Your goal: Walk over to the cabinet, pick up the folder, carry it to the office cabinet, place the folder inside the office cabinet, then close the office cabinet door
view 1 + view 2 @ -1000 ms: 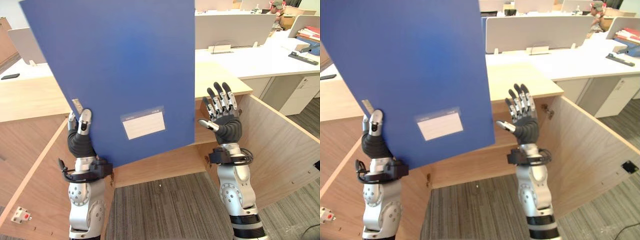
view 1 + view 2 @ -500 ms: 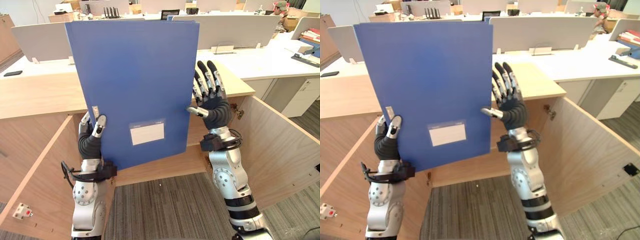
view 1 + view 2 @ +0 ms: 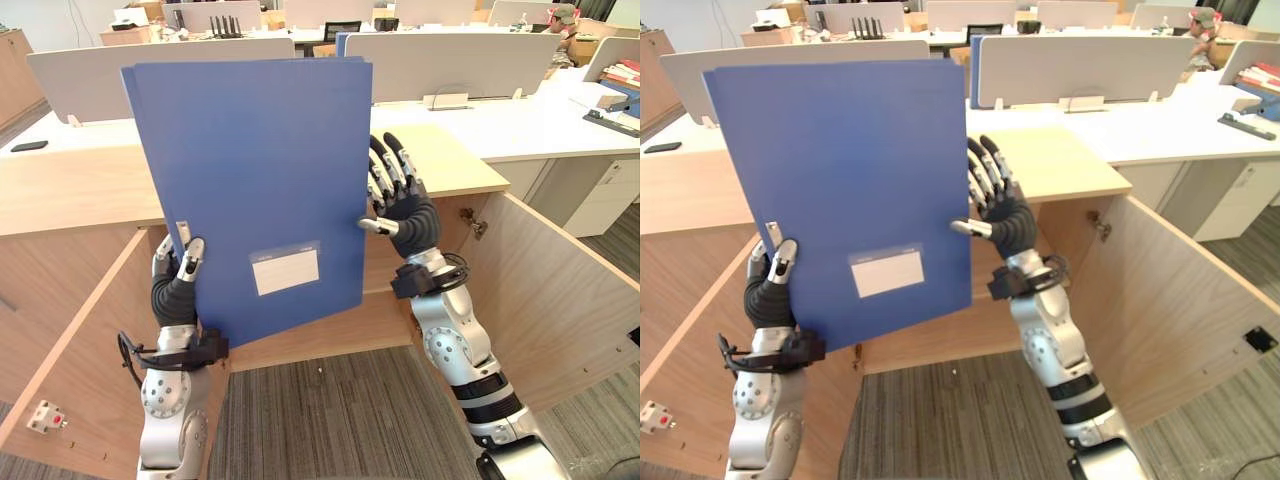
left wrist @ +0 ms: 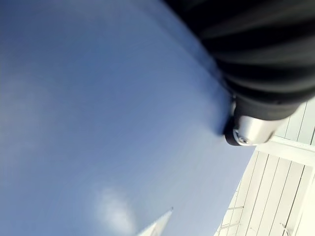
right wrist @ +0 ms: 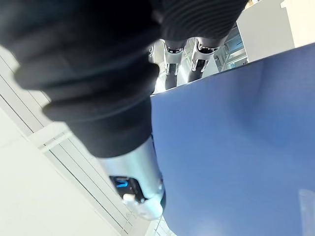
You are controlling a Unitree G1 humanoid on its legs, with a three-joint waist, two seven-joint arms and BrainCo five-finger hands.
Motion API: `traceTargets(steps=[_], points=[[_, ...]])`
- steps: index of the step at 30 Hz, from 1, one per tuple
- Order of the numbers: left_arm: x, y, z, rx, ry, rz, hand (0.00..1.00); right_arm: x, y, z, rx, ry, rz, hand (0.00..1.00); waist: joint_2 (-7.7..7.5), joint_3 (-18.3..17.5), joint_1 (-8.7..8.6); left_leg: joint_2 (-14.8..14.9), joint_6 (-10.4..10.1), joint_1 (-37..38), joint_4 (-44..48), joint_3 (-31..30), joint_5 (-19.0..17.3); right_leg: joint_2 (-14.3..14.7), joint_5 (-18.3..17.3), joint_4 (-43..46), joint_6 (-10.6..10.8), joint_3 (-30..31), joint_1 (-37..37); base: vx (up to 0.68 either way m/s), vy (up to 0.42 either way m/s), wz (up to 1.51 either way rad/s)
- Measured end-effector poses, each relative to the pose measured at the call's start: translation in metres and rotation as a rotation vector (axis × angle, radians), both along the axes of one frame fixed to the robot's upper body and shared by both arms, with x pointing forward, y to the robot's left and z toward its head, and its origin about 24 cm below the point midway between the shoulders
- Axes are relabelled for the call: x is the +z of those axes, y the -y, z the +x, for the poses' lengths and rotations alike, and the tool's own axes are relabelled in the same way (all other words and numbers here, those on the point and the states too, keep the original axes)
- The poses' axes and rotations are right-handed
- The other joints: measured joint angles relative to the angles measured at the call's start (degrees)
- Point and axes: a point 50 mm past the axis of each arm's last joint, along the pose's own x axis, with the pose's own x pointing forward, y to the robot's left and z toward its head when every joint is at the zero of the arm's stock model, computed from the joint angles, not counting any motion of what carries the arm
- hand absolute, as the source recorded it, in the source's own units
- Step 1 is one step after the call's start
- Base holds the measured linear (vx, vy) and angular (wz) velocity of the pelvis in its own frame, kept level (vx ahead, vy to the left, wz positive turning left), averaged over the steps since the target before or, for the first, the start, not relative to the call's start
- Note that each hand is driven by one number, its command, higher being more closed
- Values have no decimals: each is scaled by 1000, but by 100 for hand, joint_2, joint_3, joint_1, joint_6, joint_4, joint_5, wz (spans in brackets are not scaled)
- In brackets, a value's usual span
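Observation:
The blue folder (image 3: pixel 262 180) has a doubled top corner. Its covers will therefore spread apart at an end when I carry it by its near edge.
A large blue folder (image 3: pixel 250 180) with a white label stands upright in front of the open wooden office cabinet (image 3: pixel 440 160). My left hand (image 3: pixel 175 285) pinches its lower left corner, thumb on the front and fingers behind; the left wrist view shows that thumb (image 4: pixel 251 130) on the blue cover (image 4: pixel 98 123). My right hand (image 3: pixel 405 215) is open, its straight fingers laid against the folder's right edge. In the right wrist view the thumb (image 5: pixel 142 196) rests by the folder (image 5: pixel 236 147).
Both cabinet doors hang open, one at the left (image 3: pixel 70 340) and one at the right (image 3: pixel 560 310). Grey carpet (image 3: pixel 340 400) lies below. White desks with partitions (image 3: pixel 470 55) stand behind. A small device with a red button (image 3: pixel 45 415) is by the left door.
The folder has come down from a tilted, raised position to upright and lower. My right hand has moved left and up onto the folder's right edge.

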Motion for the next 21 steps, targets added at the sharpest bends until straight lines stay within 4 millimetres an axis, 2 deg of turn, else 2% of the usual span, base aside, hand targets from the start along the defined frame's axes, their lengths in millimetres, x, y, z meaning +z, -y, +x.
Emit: traceTargets(steps=[6,9,21], points=[[-1,1,0,-2,-6,4,100,-6,-4,2,-90,37,-166,0,-41,-116,-3,43,-17,-77,1,-36,39,44,24,-14,-35,-14,-57,-5,-1,2],[-2,0,-1,4,-13,2,100,-6,-4,2,-103,47,-196,0,-42,-126,0,53,-17,-78,0,-49,55,54,29,-16,-44,-24,-52,-35,1,2],[-12,-6,-8,6,-68,-35,100,-19,-12,3,-52,-18,-189,0,-59,-310,11,62,-21,-84,0,-54,64,66,38,-90,-55,-32,-32,-12,2,0]])
